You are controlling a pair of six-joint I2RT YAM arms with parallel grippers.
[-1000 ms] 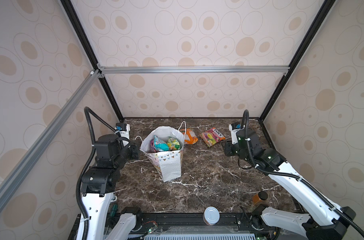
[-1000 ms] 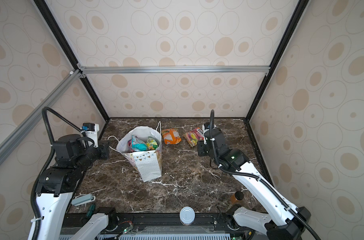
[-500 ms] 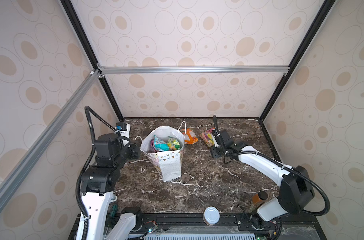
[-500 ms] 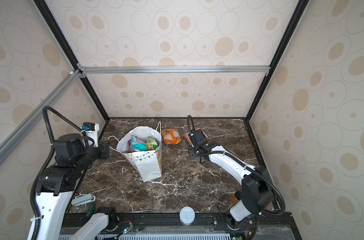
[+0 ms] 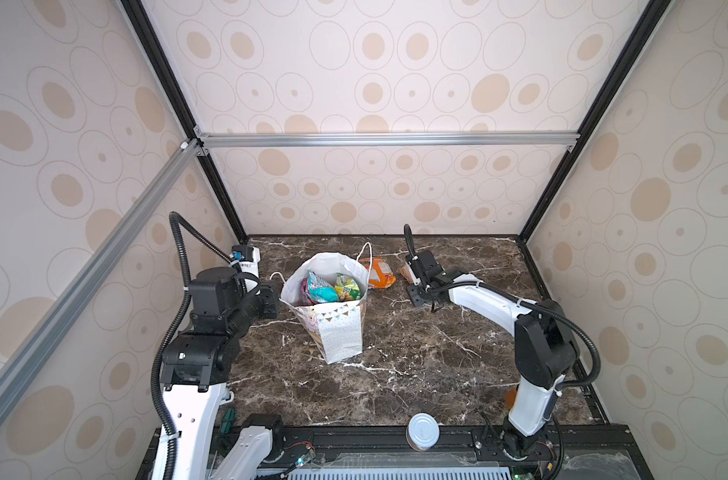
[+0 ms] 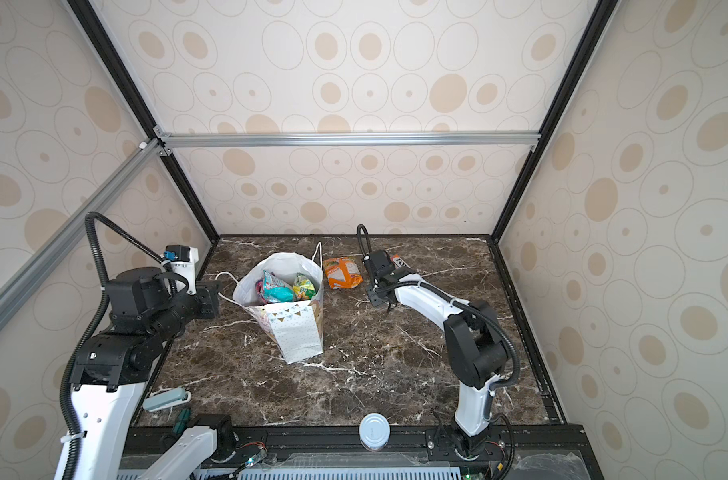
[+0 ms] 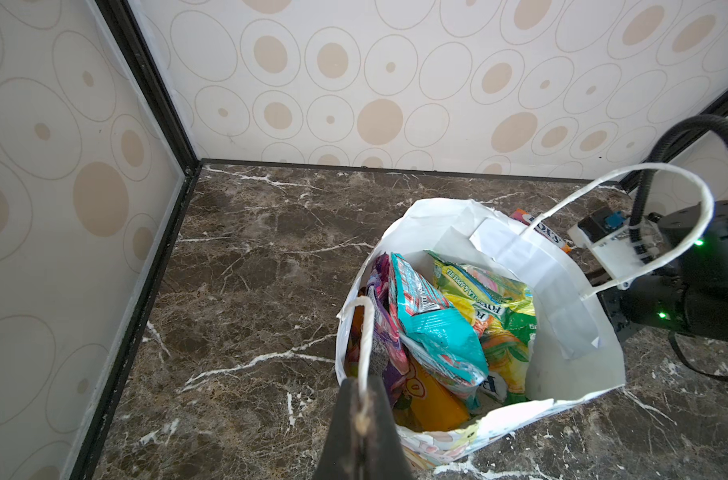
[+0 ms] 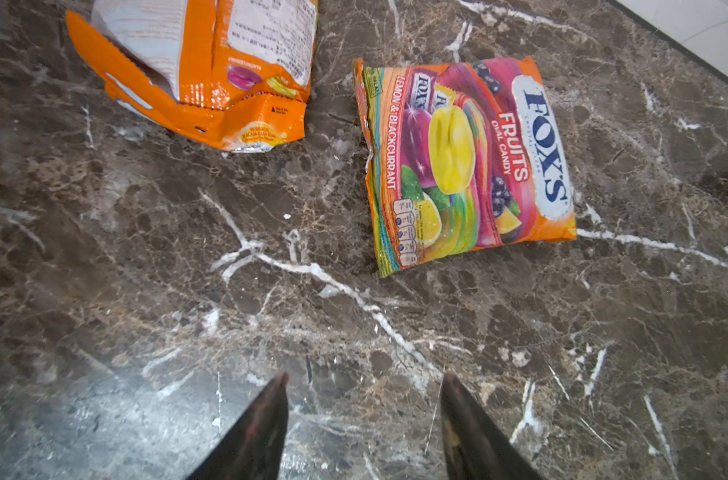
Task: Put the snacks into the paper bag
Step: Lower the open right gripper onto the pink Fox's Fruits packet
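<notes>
The FOX'S packet's near corner [image 8: 388,262] is clear of the orange packet and facing my right gripper's open fingers, which I should lower next until they straddle that corner.
The white paper bag [image 5: 340,332] [image 6: 297,332] stands left of the table's middle, mouth up. Inside it lie several snacks: a teal packet [image 7: 437,332], a green and yellow one [image 7: 501,320], a purple one [image 7: 379,316] and a yellow one [image 7: 433,405]. My left gripper [image 7: 362,392] is shut on the bag's near cord handle [image 7: 366,332]. Two snacks lie flat on the marble behind and right of the bag: an orange packet [image 5: 378,272] [image 8: 212,83] and a pink-yellow FOX'S packet [image 8: 466,166] [image 6: 400,261]. My right gripper [image 8: 364,378] hangs open over bare marble just short of them, holding nothing.
A silver-lidded can [image 5: 423,430] [image 6: 374,430] stands at the front edge. An amber bottle [image 5: 509,399] is partly hidden behind the right arm's base. A grey-teal tool [image 6: 164,399] lies at the front left. Patterned walls close off the back and both sides.
The right arm has swung in from the right and come down beside the two loose packets, and its jaws have widened. The left arm and the bag have not moved.
</notes>
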